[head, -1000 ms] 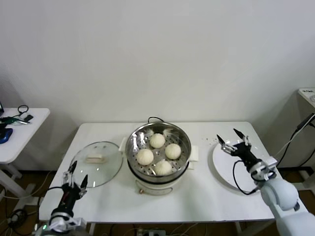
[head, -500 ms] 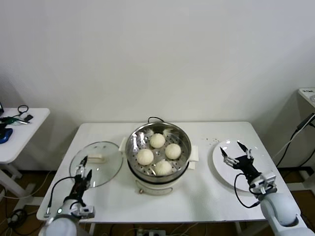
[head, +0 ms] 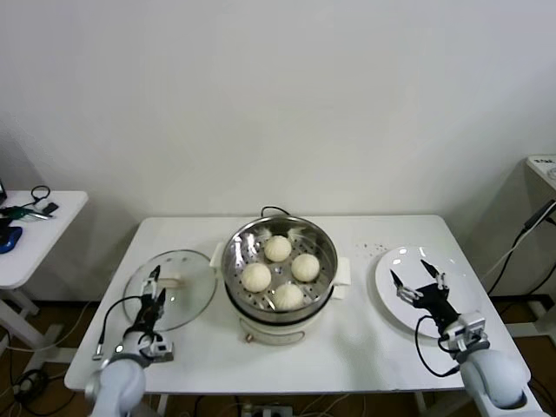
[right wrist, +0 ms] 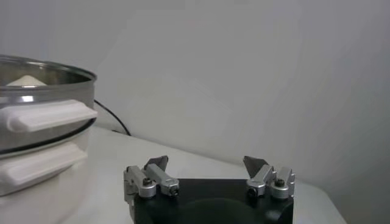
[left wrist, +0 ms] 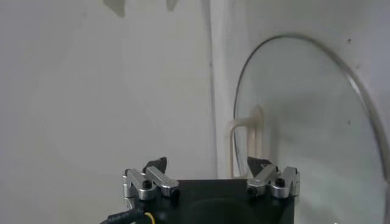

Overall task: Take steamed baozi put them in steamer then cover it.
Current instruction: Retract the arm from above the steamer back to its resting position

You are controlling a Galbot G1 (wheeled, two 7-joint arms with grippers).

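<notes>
The glass cover (head: 193, 301) will stay level when I lift and carry it, because the cream handle (head: 174, 282) stands in the middle of the cover's round rim.
Several cream-white steamed baozi (head: 277, 248) lie on the perforated tray inside the shiny steamer (head: 325, 249) at the table's middle; one bun's top (right wrist: 24, 80) shows over the steamer's rim (right wrist: 42, 66) in the right wrist view. The glass cover (head: 187, 300) lies flat on the table to the left of the steamer, its cream handle (head: 174, 280) facing up. My left gripper (head: 156, 287) hovers open over the cover's near part, just short of the handle (left wrist: 250, 137); the cover (left wrist: 304, 122) shows in the right part of the left wrist view. My right gripper (head: 415, 276) hangs open and empty above a white plate.
The flat white plate (head: 391, 300) lies bare at the table's right. A black cord (right wrist: 113, 119) runs behind the steamer. A small side table (head: 35, 226) with cables stands at far left. My right gripper (right wrist: 206, 161) faces the back wall.
My left gripper has moved forward from the table's front edge to over the cover, near its handle. My right gripper has drawn back toward me and lower over the plate.
</notes>
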